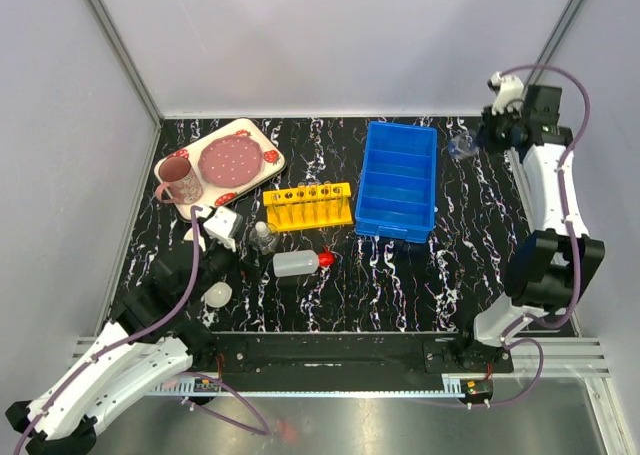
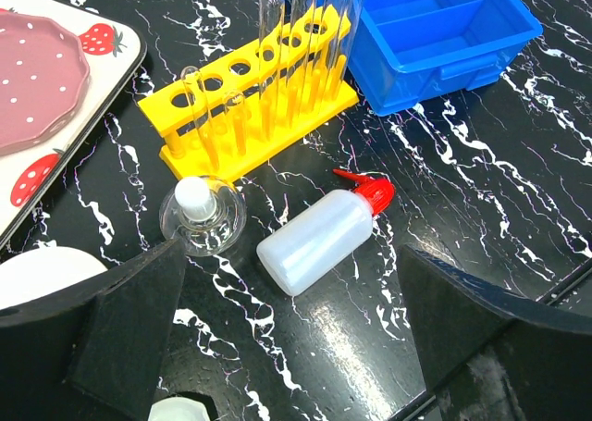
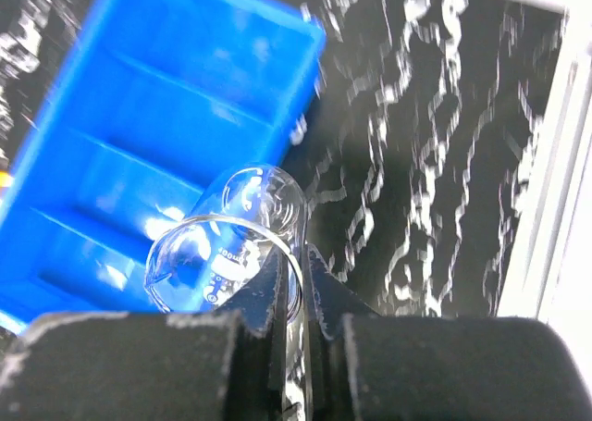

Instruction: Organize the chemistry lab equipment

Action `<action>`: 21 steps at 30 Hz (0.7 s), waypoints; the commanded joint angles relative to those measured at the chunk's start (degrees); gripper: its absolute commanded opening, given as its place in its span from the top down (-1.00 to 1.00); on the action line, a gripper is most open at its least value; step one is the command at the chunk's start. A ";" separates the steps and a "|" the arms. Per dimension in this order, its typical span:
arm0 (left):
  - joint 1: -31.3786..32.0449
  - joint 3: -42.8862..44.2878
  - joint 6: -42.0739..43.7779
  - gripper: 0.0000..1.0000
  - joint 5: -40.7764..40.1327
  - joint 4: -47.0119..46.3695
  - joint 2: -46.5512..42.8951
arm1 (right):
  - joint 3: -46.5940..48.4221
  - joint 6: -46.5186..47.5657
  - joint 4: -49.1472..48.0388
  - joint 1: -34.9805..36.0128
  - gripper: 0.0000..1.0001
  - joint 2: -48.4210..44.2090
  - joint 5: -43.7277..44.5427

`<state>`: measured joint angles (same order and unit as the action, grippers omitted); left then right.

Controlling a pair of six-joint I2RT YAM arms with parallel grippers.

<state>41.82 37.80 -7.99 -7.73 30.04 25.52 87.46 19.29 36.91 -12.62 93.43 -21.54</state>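
The blue bin's far compartment (image 1: 403,138) is empty, and my right gripper has the beaker (image 3: 222,220) by its rim. I should move over next until the beaker is standing inside the compartment.
My right gripper (image 3: 298,254) is shut on the wall of a clear glass beaker (image 3: 227,241), which hangs tilted beside the blue bin's (image 3: 157,153) right edge; from above the beaker (image 1: 462,147) sits just left of that gripper (image 1: 480,138). The yellow tube rack (image 2: 254,106) holds several clear test tubes (image 2: 271,46). A small stoppered glass flask (image 2: 201,217) stands in front of it. A red-capped squeeze bottle (image 2: 319,241) lies on its side. My left gripper (image 2: 291,254) hovers open over the bottle, holding nothing. A small white dish (image 1: 216,295) sits near the left arm.
A strawberry-patterned tray (image 1: 262,145) with a pink plate (image 1: 230,158) and a pink mug (image 1: 178,179) sits at the back left. The blue divided bin (image 1: 398,180) stands in the middle. A white bowl's edge (image 2: 37,273) shows beside the left finger.
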 commanded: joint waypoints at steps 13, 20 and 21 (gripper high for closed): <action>-0.25 -0.89 1.57 -0.98 -0.97 -4.03 1.90 | 38.39 -8.57 1.06 14.55 0.92 34.79 5.44; -0.25 -1.06 1.75 -0.98 0.25 -4.55 3.22 | 41.12 -7.43 -0.25 15.52 0.86 39.55 10.46; -0.25 -1.06 1.84 -0.98 0.69 -4.55 3.40 | 41.12 -7.16 -0.34 15.78 0.85 39.90 10.99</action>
<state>41.82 36.91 -7.07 -7.70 29.54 28.03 124.40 11.92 38.48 2.22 133.56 -14.50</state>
